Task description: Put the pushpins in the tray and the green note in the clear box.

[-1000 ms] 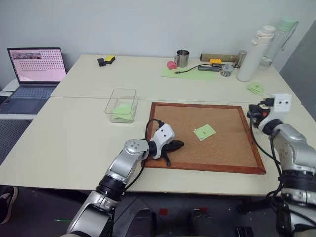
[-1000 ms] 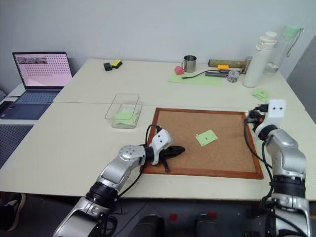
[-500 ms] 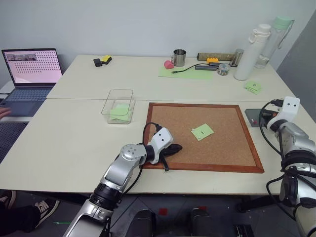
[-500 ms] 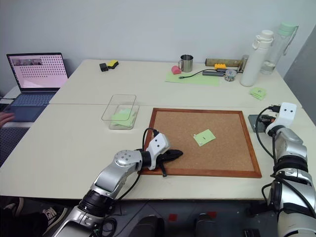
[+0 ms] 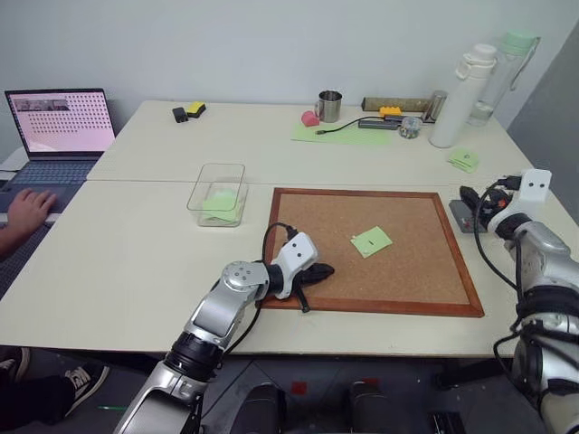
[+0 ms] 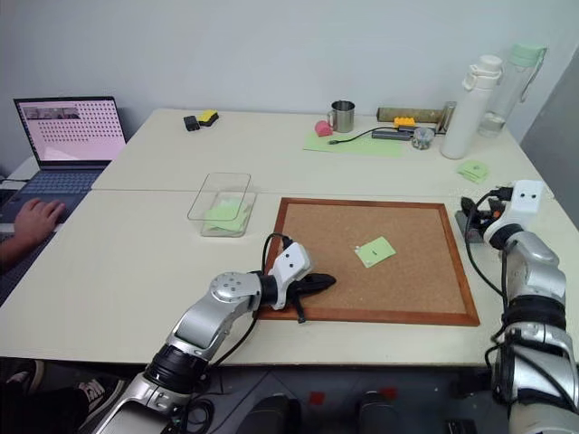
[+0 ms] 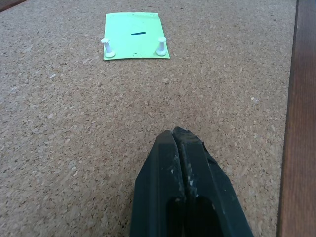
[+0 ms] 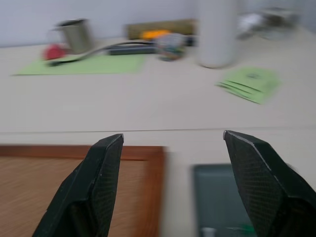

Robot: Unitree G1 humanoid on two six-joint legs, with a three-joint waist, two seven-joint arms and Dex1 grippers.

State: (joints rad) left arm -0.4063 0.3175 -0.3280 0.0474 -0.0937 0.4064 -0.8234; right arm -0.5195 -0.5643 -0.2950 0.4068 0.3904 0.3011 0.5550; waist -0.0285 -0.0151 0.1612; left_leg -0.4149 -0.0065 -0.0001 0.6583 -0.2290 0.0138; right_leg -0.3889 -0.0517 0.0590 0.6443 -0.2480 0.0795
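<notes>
The green note's near pushpin is upright and clear of my left gripper, so my open right gripper should keep moving there until it closes on that pushpin.
The green note lies on the corkboard, held at two corners by white pushpins. My left gripper is shut and empty. It lies low over the board's near left part, pointing at the note from a short way off. The grey tray sits just past the board's right edge. My right gripper hangs open over it with nothing between its fingers. Small blurred bits lie in the tray. The clear box stands left of the board with a green sheet inside.
A laptop sits at the far left with a person's hand on its keyboard. At the back stand a metal cup, a pale-green sheet, bottles and a green notepad.
My right gripper has opened and shifted right over the tray. My left gripper has stayed shut in place. A person's hand has come onto the laptop keyboard.
</notes>
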